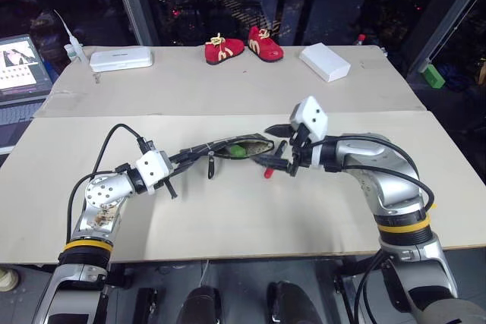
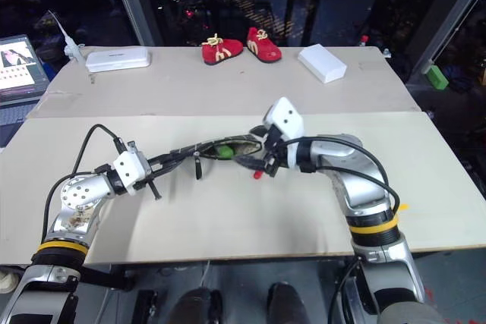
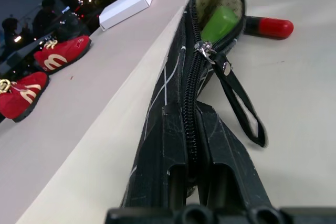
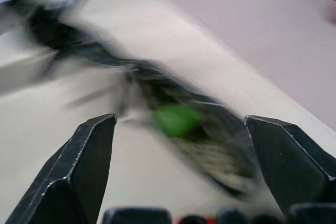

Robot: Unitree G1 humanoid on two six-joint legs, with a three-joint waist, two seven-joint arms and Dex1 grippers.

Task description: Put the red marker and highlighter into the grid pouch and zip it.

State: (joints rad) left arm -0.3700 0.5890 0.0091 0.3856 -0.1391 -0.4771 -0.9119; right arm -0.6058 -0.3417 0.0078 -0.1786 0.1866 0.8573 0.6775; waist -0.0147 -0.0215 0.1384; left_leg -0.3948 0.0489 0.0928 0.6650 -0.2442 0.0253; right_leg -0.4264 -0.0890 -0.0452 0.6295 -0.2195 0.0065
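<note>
I expect the red marker to slip inside together with the ends of my right gripper's fingers when I push it in, because the grid pouch's opening [image 1: 251, 148] is wide open.
My left gripper [image 1: 194, 157] is shut on the closed end of the grid pouch [image 1: 228, 149], which it holds just above the table. In the left wrist view the fingers [image 3: 220, 150] clamp the zipper seam. The pouch's far end gapes open, with the zipper pull [image 3: 206, 51] about halfway along. The highlighter's green end [image 3: 220, 22] shows inside the mouth. The red marker [image 1: 268, 171] lies on the table just outside the opening, seen in the left wrist view as the marker [image 3: 270, 27]. My right gripper [image 1: 272, 146] hovers open at the pouch mouth with nothing between its fingers.
Along the table's far edge stand a pair of red shoes [image 1: 243, 48], a white box [image 1: 325, 61] and a white case [image 1: 121, 59]. A laptop [image 1: 23, 66] sits far left, and a green block [image 1: 433, 75] lies off the table to the right.
</note>
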